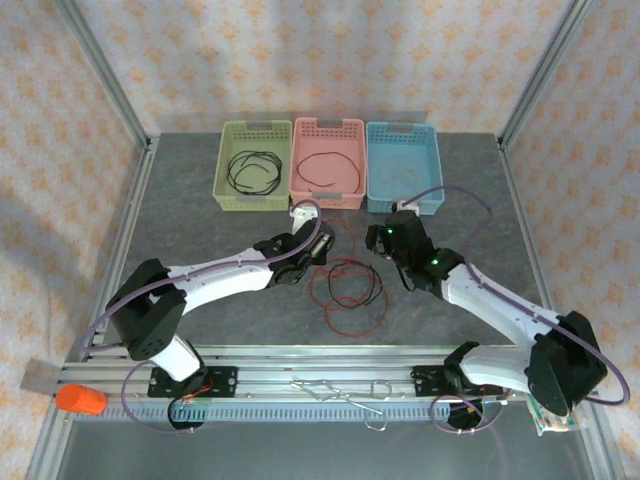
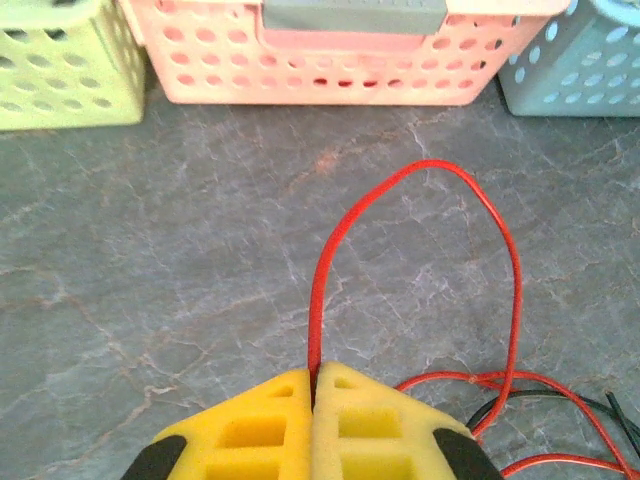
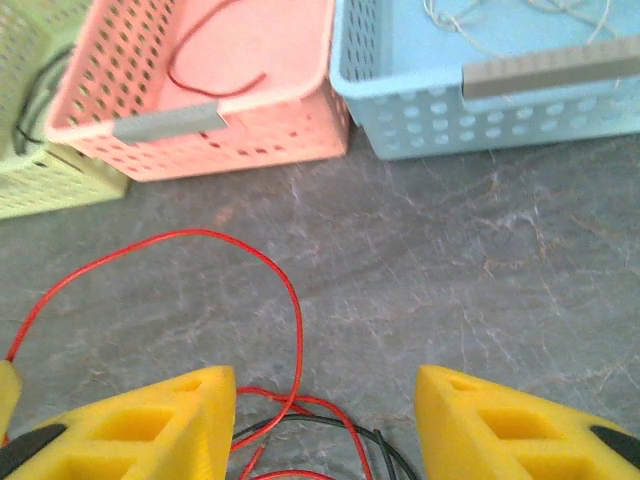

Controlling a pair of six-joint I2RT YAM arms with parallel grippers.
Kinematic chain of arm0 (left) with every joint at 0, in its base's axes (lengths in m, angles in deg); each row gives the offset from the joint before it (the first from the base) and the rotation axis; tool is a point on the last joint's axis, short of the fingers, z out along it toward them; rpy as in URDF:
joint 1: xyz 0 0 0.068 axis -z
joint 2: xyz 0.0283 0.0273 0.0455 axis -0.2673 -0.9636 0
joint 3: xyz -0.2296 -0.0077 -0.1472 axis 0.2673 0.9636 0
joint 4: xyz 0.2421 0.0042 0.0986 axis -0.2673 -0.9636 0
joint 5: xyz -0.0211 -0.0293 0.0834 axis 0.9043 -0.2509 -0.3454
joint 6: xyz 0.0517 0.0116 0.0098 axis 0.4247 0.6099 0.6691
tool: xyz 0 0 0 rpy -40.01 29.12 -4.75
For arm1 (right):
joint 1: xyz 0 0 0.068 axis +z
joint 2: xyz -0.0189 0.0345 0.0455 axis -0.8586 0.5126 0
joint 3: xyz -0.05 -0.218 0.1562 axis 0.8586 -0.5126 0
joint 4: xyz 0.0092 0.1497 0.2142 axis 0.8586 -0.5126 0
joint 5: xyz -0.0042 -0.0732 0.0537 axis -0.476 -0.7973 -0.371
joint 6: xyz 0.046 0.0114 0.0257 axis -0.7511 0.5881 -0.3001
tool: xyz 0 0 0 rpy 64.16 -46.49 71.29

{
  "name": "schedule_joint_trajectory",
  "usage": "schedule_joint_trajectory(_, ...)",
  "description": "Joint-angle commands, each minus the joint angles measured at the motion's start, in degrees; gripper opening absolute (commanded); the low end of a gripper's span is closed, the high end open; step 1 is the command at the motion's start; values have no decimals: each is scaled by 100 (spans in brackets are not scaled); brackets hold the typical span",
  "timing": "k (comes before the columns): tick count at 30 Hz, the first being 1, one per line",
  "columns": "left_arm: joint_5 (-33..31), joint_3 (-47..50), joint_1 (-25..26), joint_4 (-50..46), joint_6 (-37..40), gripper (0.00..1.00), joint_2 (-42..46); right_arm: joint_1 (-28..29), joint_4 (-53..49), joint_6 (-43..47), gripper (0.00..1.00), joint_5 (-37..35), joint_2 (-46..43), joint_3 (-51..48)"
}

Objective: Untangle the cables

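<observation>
The red cable in my left gripper bends in an arch back into the tangle [image 3: 283, 410], so my right gripper should grab the arch's far side [image 3: 299, 335] and pull it free toward the pink basket.
A tangle of red and black cables [image 1: 345, 290] lies on the grey table between the two arms. My left gripper [image 1: 322, 243] sits at the tangle's upper left, shut on a red cable. In the left wrist view the yellow pads [image 2: 314, 378] pinch the red cable [image 2: 420, 170], which arches forward and curves back down to the right. My right gripper [image 1: 380, 240] hangs open over the tangle's upper right. Between its spread fingers [image 3: 325, 385] a red cable [image 3: 290, 300] and a black cable [image 3: 300, 422] cross on the table, untouched.
Three baskets stand at the back: green [image 1: 250, 202] with a black cable [image 1: 252, 170], pink [image 1: 325, 200] with a red cable [image 1: 325, 165], and blue [image 1: 400, 203] with a pale cable [image 1: 400, 172]. An orange object [image 1: 80, 400] and metal clips [image 1: 340, 390] lie by the front rail.
</observation>
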Motion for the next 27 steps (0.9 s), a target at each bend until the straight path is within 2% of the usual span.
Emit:
schedule_joint_trajectory(1, -441, -127, 54, -138, 259, 0, 345, 26, 269, 140, 50, -232, -267, -107)
schedule_joint_trajectory(12, -419, 2, 138, 201, 463, 0, 1094, 30, 556, 269, 51, 34, -484, -152)
schedule_joint_trajectory(19, -280, -19, 164, 385, 558, 0, 1574, 30, 911, 616, 58, 1224, -252, -170)
schedule_joint_trajectory(22, -231, -105, 169, 450, 616, 0, 1736, 30, 1087, 536, 66, 1428, -91, -235)
schedule_joint_trajectory(27, -182, -333, 166, 344, 683, 0, 1783, 47, 1774, 97, 88, 1973, 217, -392)
